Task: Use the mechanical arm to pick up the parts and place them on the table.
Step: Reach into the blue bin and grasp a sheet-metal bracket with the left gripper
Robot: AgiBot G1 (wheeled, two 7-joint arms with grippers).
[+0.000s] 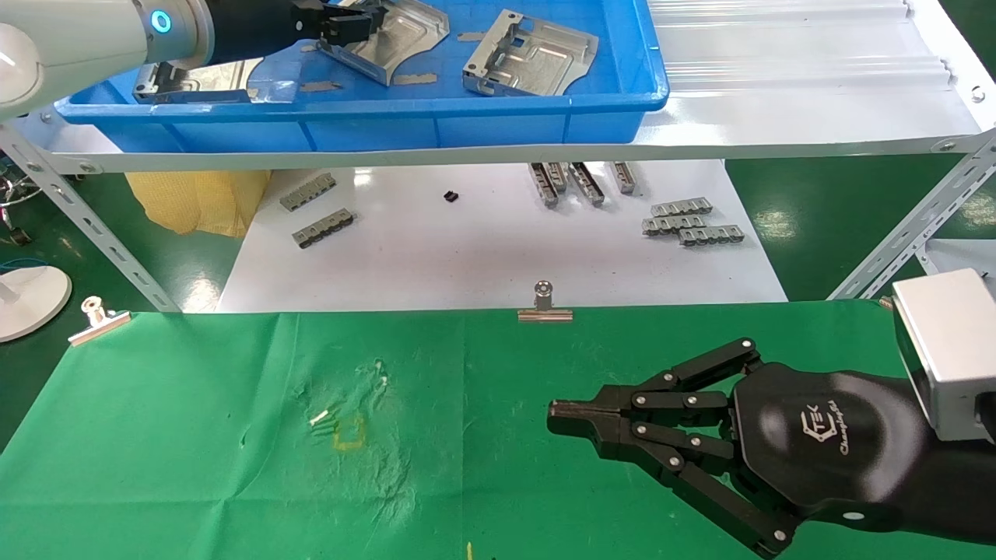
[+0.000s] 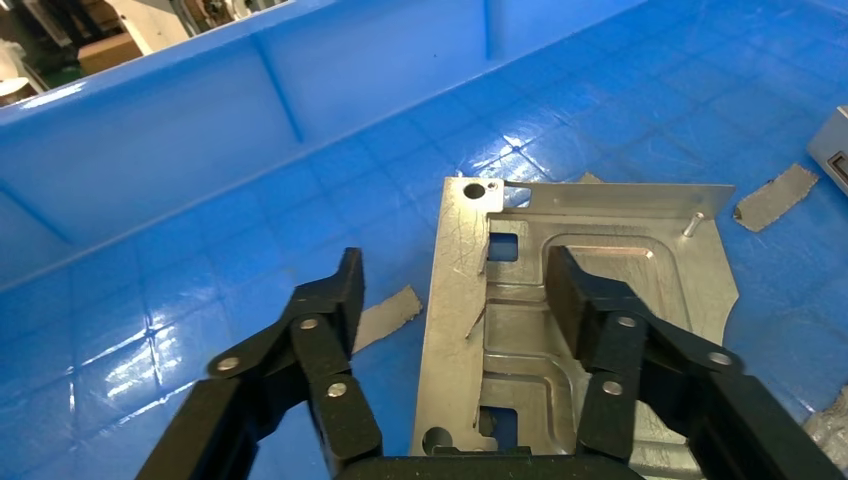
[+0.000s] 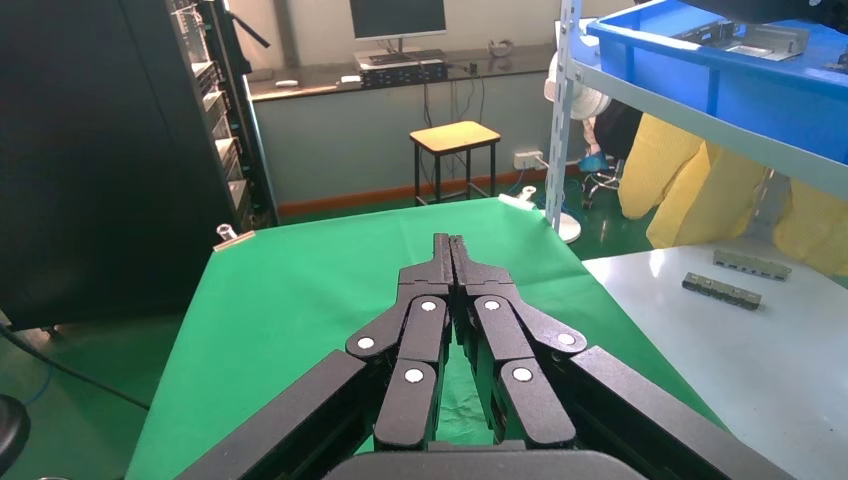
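Grey tape scraps [image 1: 415, 79] can be seen around the silver-grey part [image 1: 403, 42], so I expect another scrap to be hidden under it and to stay on the bin's bottom when I lift the part.
My left gripper [image 1: 342, 23] is open inside the blue bin [image 1: 467, 117], over a silver-grey part [image 1: 405, 35]. In the left wrist view the gripper [image 2: 452, 285] straddles the flat edge of that part [image 2: 620, 260]: one finger [image 2: 335, 300] is over the bin floor beside it, the other [image 2: 580, 300] over its raised ribs. I cannot tell whether they touch. Two more parts lie in the bin, one to the right [image 1: 529, 54] and one half hidden under my arm [image 1: 202, 78]. My right gripper [image 1: 556, 412] is shut and empty above the green table [image 1: 194, 435]; it also shows in the right wrist view [image 3: 450, 245].
A white board [image 1: 482, 249] below the shelf holds small grey toothed strips [image 1: 692, 222]. Binder clips [image 1: 545, 303] [image 1: 97, 319] pin the cloth's far edge. Slanted shelf legs [image 1: 910, 233] stand at both sides. A yellow bag [image 1: 198, 202] sits under the shelf. Grey tape scraps [image 2: 385, 315] lie in the bin.
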